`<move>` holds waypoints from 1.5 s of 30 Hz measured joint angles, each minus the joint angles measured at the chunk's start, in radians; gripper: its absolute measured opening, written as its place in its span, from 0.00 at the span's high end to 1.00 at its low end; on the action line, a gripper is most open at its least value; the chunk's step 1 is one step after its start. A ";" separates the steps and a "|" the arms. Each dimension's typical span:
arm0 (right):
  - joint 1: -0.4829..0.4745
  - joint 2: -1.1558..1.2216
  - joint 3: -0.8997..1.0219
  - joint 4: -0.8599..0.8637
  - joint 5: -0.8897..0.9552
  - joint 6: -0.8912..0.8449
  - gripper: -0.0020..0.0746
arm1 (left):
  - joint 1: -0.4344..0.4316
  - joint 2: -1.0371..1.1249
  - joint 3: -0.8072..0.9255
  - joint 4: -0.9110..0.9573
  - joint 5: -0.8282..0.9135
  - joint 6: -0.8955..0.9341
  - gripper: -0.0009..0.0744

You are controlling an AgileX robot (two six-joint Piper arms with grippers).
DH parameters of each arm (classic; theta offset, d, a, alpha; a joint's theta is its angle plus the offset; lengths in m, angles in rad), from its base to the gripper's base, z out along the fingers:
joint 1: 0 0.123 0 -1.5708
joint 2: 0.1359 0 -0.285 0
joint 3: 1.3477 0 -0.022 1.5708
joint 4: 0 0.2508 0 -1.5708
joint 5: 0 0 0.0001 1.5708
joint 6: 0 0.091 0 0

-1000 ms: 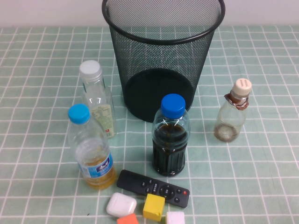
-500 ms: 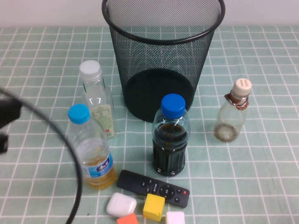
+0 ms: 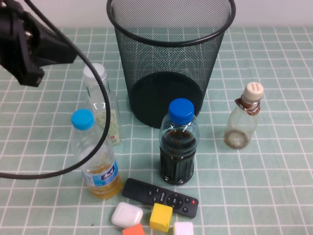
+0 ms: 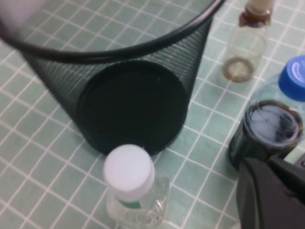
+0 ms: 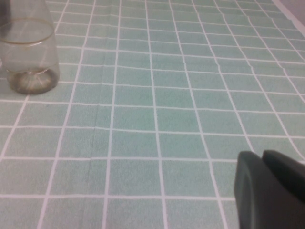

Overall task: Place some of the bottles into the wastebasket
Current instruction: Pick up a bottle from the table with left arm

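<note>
The tall clear bottle (image 3: pixel 103 111) is standing upright with its neck clear of the wastebasket, so the robot's left gripper should keep going toward the neck (image 3: pixel 94 86) until its fingers close there.
The tall clear bottle (image 3: pixel 101 105) with a white cap stands upright left of the black wire-mesh wastebasket (image 3: pixel 168 63). The short bottle (image 3: pixel 244 120) with a beige cap stands right of it. My left gripper (image 3: pixel 70 55) hovers at the far left, above and left of the tall bottle, shut and empty. In the left wrist view the tall bottle (image 4: pixel 131 181), the wastebasket (image 4: pixel 133 95) and the short bottle (image 4: pixel 245 47) show beyond the left gripper (image 4: pixel 269 164). My right gripper (image 5: pixel 262 155) is shut and empty, low over the cloth, with the short bottle's base (image 5: pixel 28 57) off to one side.
A blue-capped bottle of dark liquid (image 3: pixel 179 142) stands in front of the wastebasket. A blue-capped bottle of yellow liquid (image 3: pixel 95 156) stands in front of the tall bottle. A black remote (image 3: pixel 160 197), a white case (image 3: pixel 127 215) and small blocks (image 3: pixel 161 217) lie near the front edge. The left arm's cable (image 3: pixel 100 122) hangs across both left bottles.
My left arm has come in from the left edge and moved up and toward the far left, trailing its cable over the left bottles. The bottles have not moved.
</note>
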 joint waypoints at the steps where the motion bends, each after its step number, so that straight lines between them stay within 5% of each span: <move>1: 0.000 0.000 0.000 0.000 0.000 0.000 0.98 | 0.000 0.015 -0.004 -0.009 0.010 0.038 1.00; 8: 0.000 -0.002 0.000 0.000 0.000 0.000 0.98 | 0.000 0.123 -0.006 -0.066 0.030 0.201 0.93; 15: 0.000 -0.002 0.000 0.000 0.000 0.000 0.98 | 0.000 0.245 -0.006 -0.136 -0.053 0.222 0.38; 19: 0.000 -0.002 0.000 0.000 0.000 0.000 0.98 | 0.000 0.283 -0.006 -0.180 -0.117 0.299 0.26; 28: 0.000 -0.002 0.000 0.000 0.000 0.000 0.98 | 0.000 0.385 -0.006 -0.214 -0.148 0.338 0.24; 34: 0.000 -0.002 0.000 0.000 0.000 0.000 0.98 | 0.000 0.416 -0.006 -0.168 -0.150 0.301 0.54; 40: 0.000 -0.002 0.000 0.000 0.000 0.000 0.98 | 0.000 0.380 -0.038 -0.121 -0.144 0.258 0.53; 45: 0.000 -0.002 0.000 0.000 0.000 0.000 0.98 | 0.000 0.272 -0.186 0.068 -0.088 0.012 0.53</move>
